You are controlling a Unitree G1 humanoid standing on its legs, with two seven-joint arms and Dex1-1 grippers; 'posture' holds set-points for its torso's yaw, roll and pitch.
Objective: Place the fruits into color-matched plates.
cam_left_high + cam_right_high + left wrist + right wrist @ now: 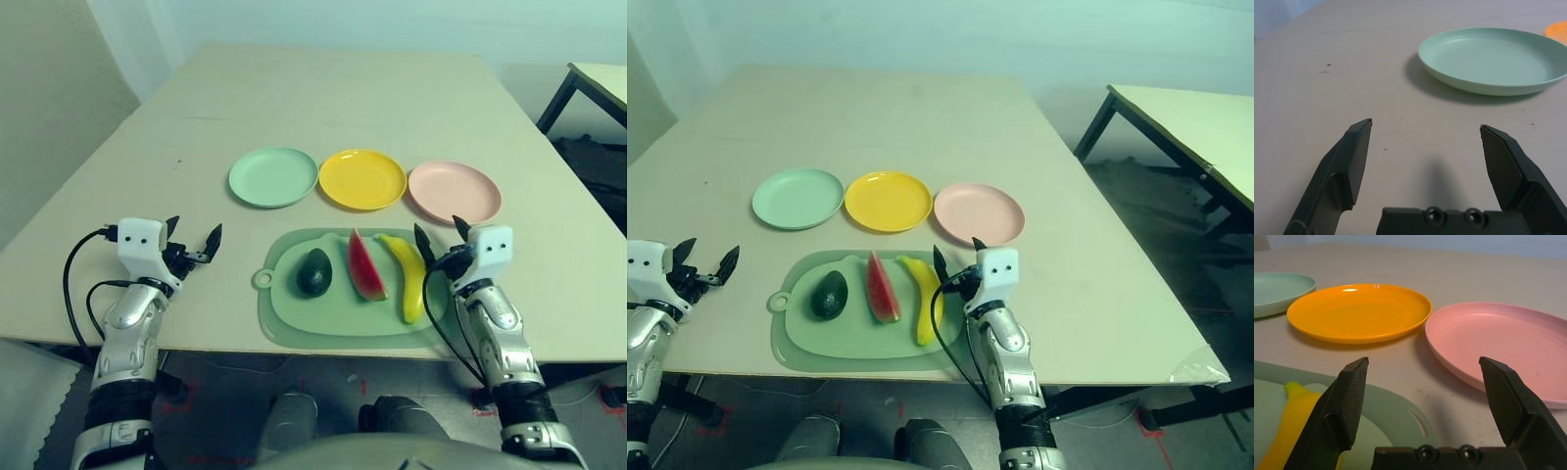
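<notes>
The avocado (pixel 314 273) lies off beside my left gripper's open fingers, which point at the mint green plate, so I should turn that gripper toward the mat's ring end (pixel 264 279).
Three fruits lie on a green mat (pixel 294 318) near the table's front edge: a dark green avocado (pixel 314 271), a red watermelon wedge (pixel 365 265) and a yellow banana (pixel 409 276). Behind the mat stand the mint green plate (pixel 273 176), the yellow plate (pixel 362 179) and the pink plate (pixel 454 191), all bare. My left gripper (pixel 194 235) is open over bare table left of the mat, facing the mint plate (pixel 1493 58). My right gripper (pixel 439 232) is open at the mat's right end, beside the banana (pixel 1288 426), facing the pink plate (pixel 1508 345).
Another table (pixel 1185 117) stands off to the right across a gap. The tabletop beyond the plates and at both sides is bare.
</notes>
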